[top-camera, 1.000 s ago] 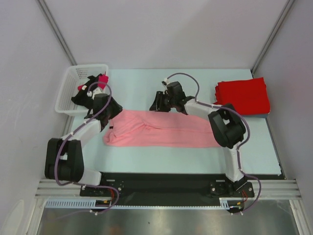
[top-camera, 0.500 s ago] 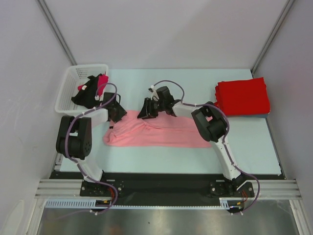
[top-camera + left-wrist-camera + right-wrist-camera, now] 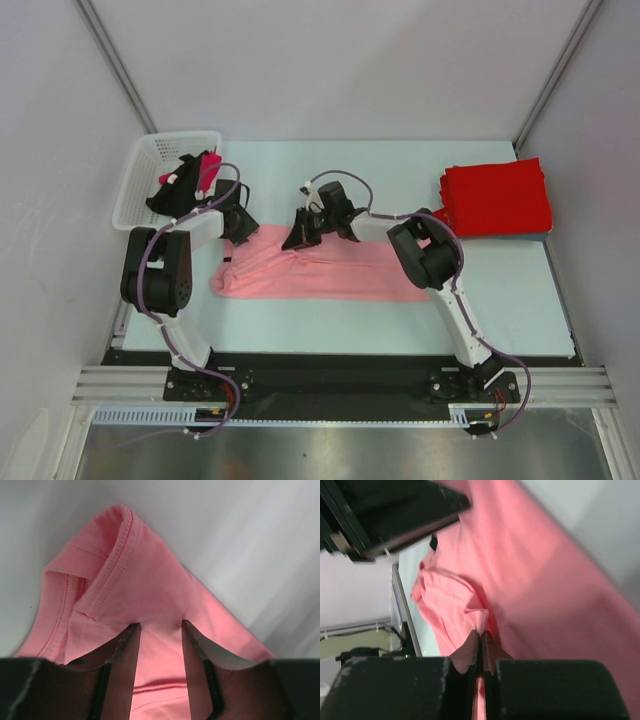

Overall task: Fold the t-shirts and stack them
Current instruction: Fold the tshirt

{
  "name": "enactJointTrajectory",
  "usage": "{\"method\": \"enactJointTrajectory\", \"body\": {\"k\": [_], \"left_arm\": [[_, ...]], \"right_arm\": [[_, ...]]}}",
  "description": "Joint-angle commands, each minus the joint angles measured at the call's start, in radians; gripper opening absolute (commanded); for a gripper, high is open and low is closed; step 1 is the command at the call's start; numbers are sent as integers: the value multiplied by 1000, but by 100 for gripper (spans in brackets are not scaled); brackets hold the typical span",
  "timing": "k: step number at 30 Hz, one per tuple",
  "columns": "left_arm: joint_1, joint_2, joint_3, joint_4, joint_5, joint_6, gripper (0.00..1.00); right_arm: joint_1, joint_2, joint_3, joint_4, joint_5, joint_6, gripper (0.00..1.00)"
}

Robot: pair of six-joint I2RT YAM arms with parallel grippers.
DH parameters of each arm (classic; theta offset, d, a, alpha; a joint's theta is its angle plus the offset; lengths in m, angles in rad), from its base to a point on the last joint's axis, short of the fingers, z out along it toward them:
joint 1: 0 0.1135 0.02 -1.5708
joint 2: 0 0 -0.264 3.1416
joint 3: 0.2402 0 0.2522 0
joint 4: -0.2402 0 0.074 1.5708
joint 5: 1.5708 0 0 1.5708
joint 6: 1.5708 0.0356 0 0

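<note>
My right gripper should release the inner fold it pinches and grip the cloth nearer the t-shirt's near edge, because the pink t-shirt's near corner is rumpled.
A salmon pink t-shirt lies spread lengthwise across the middle of the table. My right gripper is a little in from its far edge, shut on a small pinched fold of the pink t-shirt; the jaws meet with cloth between them. My left gripper is at the shirt's far left corner. Its fingers stand apart, pressed down astride flat pink cloth near the stitched hem. The gripper is open. Folded red t-shirts are stacked at the far right.
A white lattice basket stands at the far left edge, with a bit of red cloth and black parts in it. Both arms reach over the pink shirt. White walls close in the back and sides.
My right gripper moved left and frontward, down onto the shirt, and shut on a fold. The left arm came down, its gripper settling onto the shirt's left corner and narrowing slightly.
</note>
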Motion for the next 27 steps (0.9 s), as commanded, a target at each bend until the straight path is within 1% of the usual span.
{"method": "enactJointTrajectory", "body": {"k": [1,6,7,10,11,14,16,17,18,19,20,21,22,23,27], "left_arm": [[-2,37,-2,-35,-40,-7,45],[-4,20,-12,-35,-31,-5,45],[-2,13,-15,-38,-34,-5,44],[-2,-10,-30,-31,-43,-4,44],[-2,-18,-35,-24,-48,-4,45],[-2,-37,-65,5,-48,-5,45],[-4,-40,-73,12,-37,-2,45],[-4,-41,-75,12,-34,1,44],[-4,-47,-78,12,-34,4,44],[-7,-66,-84,19,-45,8,44],[-8,-82,-91,25,-48,8,45],[-11,-98,-111,35,-53,14,44],[-14,-112,-119,43,-57,16,45],[-16,-142,-124,45,-60,19,45],[-23,-205,-148,35,-59,31,45]], "right_arm": [[-9,-103,-92,121,-77,32,2],[-7,-180,-231,213,-136,78,4],[-4,-205,-283,266,-147,90,5],[-1,-252,-365,357,-182,136,5],[2,-268,-415,370,-187,148,6],[8,-314,-495,388,-195,150,9],[19,-331,-523,361,-198,128,16],[22,-347,-532,335,-187,113,26],[31,-360,-537,296,-170,54,32],[34,-373,-538,213,-144,20,37],[37,-405,-537,175,-79,-20,47],[42,-416,-528,141,-49,-69,52],[42,-426,-520,97,-26,-82,54],[42,-435,-514,91,-6,-86,56],[44,-437,-463,113,15,-83,56]]}}
